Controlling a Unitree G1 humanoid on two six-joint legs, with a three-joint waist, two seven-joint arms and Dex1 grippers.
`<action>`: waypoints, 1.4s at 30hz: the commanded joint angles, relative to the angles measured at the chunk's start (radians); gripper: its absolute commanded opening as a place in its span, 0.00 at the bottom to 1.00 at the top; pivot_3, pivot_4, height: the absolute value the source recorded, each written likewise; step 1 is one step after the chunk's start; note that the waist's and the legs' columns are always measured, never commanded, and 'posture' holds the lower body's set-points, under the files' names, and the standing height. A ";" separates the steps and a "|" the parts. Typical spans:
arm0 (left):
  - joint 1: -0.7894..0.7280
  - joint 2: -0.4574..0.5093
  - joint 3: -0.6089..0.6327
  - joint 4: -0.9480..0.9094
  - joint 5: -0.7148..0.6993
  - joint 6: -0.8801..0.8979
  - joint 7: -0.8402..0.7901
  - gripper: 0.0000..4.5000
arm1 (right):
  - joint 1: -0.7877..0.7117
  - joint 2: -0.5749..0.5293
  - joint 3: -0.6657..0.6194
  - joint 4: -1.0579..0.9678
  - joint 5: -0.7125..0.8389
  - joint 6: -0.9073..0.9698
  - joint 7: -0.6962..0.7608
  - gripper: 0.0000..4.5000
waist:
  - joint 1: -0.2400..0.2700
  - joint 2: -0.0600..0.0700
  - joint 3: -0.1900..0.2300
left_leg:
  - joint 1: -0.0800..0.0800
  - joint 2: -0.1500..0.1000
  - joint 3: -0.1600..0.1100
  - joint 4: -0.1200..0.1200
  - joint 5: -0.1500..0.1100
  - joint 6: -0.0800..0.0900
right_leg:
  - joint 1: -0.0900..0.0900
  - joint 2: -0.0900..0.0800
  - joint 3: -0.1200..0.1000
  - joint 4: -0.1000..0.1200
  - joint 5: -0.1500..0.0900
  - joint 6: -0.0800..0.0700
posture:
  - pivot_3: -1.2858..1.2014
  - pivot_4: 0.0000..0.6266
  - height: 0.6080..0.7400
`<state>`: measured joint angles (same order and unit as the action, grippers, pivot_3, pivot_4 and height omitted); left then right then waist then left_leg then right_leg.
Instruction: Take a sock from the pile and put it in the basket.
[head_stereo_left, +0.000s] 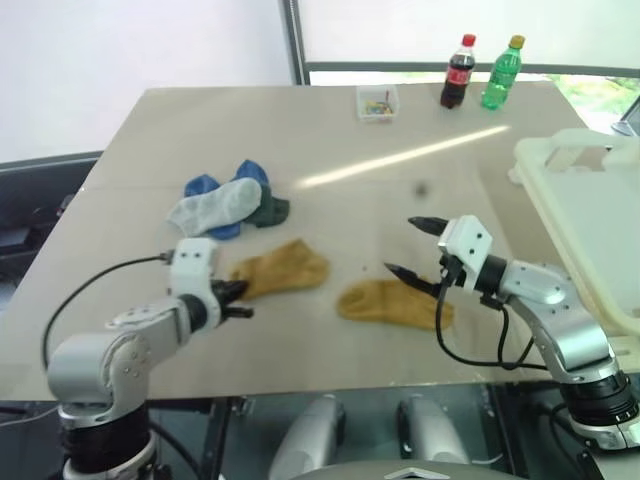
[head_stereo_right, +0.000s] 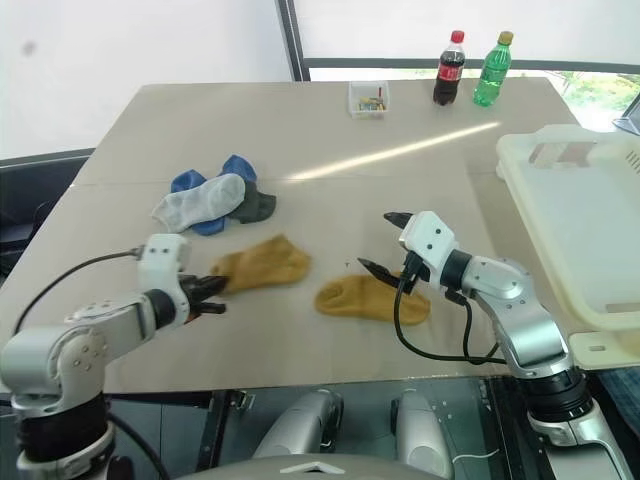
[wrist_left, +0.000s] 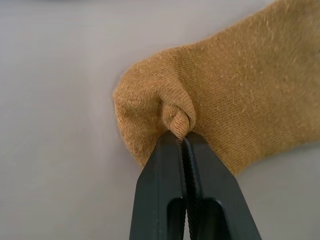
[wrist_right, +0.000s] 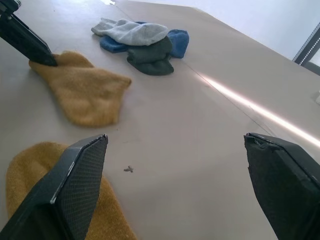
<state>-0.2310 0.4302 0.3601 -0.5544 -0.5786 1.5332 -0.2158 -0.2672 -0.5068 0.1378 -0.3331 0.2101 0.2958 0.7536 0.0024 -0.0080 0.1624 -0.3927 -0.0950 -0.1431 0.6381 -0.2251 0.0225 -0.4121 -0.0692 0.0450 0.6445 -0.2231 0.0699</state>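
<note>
The mustard sock under my right gripper is lying limp and flat (head_stereo_left: 378, 301), so I expect its cuff (head_stereo_left: 438, 312) to bend over and stay bunched up when I fold it.
My left gripper (head_stereo_left: 240, 296) is shut on a pinched fold at the edge of a mustard sock (head_stereo_left: 288, 267) lying flat on the table; the left wrist view shows the black fingertips (wrist_left: 172, 145) clamped on the fabric. A second mustard sock (head_stereo_left: 395, 303) lies to its right, under my right gripper (head_stereo_left: 403, 245), which hovers open and holds nothing. The pile (head_stereo_left: 228, 205) of blue, light grey and dark socks sits farther back on the left. The cream-white basket (head_stereo_left: 590, 190) stands at the table's right edge, beyond the right arm.
At the table's far edge stand a small clear plastic box (head_stereo_left: 377, 102), a cola bottle (head_stereo_left: 459, 72) and a green bottle (head_stereo_left: 502, 72). A black cable trails from each wrist. The table's front edge runs just below both arms.
</note>
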 joint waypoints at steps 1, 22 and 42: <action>-0.115 -0.099 -0.045 0.078 0.012 0.069 0.027 0.01 | 0.005 -0.007 -0.027 -0.046 0.010 -0.008 -0.010 1.00 | 0.008 0.000 0.000 | 0.000 0.000 0.000 0.000 0.000 0.000 | 0.000 0.000 0.000 0.000 0.000 0.000 | 0.52 0.24 1.00; -0.334 -0.425 -0.181 0.414 0.197 -0.238 0.143 0.01 | -0.096 -0.014 -0.011 0.045 0.001 0.289 -0.088 1.00 | 0.011 -0.001 0.000 | -0.001 -0.002 -0.001 0.002 0.001 -0.002 | 0.001 -0.001 -0.001 0.000 0.000 0.000 | 0.52 0.24 1.00; -0.208 -0.125 -0.350 0.295 0.209 -0.554 -0.118 0.60 | -0.240 0.165 -0.056 0.243 -0.003 0.494 -0.289 1.00 | -0.008 -0.001 0.000 | -0.005 -0.002 0.001 -0.001 0.001 -0.002 | -0.006 -0.001 0.002 0.000 0.000 0.000 | 0.52 0.24 1.00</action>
<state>-0.4255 0.3085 -0.0054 -0.2306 -0.3571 0.9942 -0.3411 -0.4874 -0.3404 0.1046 -0.0669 0.2055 0.8067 0.4702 -0.0058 -0.0090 0.1627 -0.3979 -0.0973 -0.1419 0.6373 -0.2236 0.0205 -0.4179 -0.0704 0.0471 0.6449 -0.2229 0.0698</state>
